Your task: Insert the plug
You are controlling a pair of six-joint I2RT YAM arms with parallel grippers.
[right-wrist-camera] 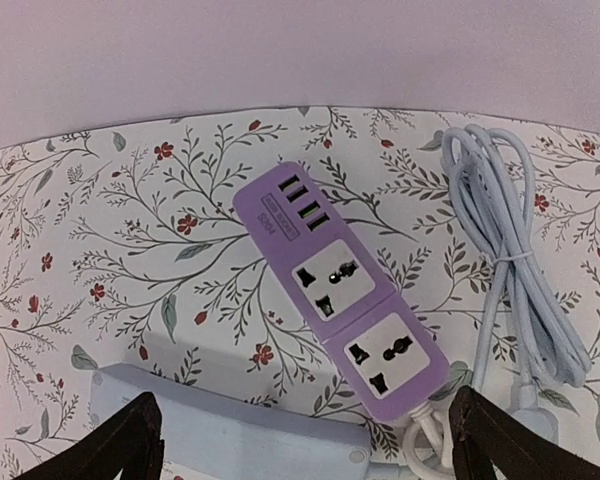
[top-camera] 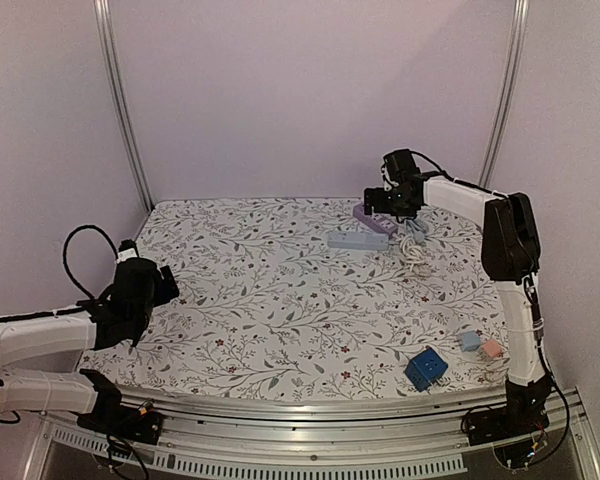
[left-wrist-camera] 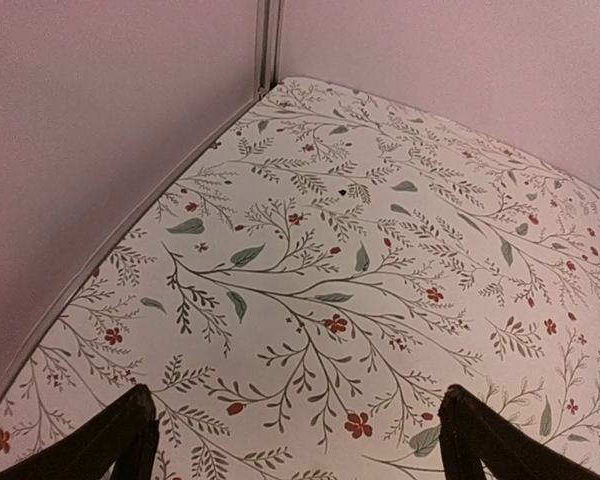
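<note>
My gripper will bring the coiled white cable along still bundled when I carry the purple power strip, because the cable is joined to the strip's end [right-wrist-camera: 423,411].
A purple power strip [top-camera: 373,219] lies at the back right of the floral cloth, its two sockets and USB ports facing up [right-wrist-camera: 340,290]. A pale blue-grey strip [top-camera: 358,240] lies just in front of it [right-wrist-camera: 230,435]. A bundled white cable [top-camera: 412,250] rests to the right [right-wrist-camera: 510,270]. Its pale end by my right finger looks like the plug [right-wrist-camera: 535,412], with its prongs hidden. My right gripper [top-camera: 392,203] hovers open above the purple strip [right-wrist-camera: 302,420], holding nothing. My left gripper [top-camera: 150,288] hangs open and empty over bare cloth at the left [left-wrist-camera: 295,410].
A dark blue cube [top-camera: 426,368], a small light blue block [top-camera: 469,341] and a pink block [top-camera: 492,349] sit near the front right edge. Walls close in the back and both sides, with metal posts [top-camera: 120,100] at the back corners.
</note>
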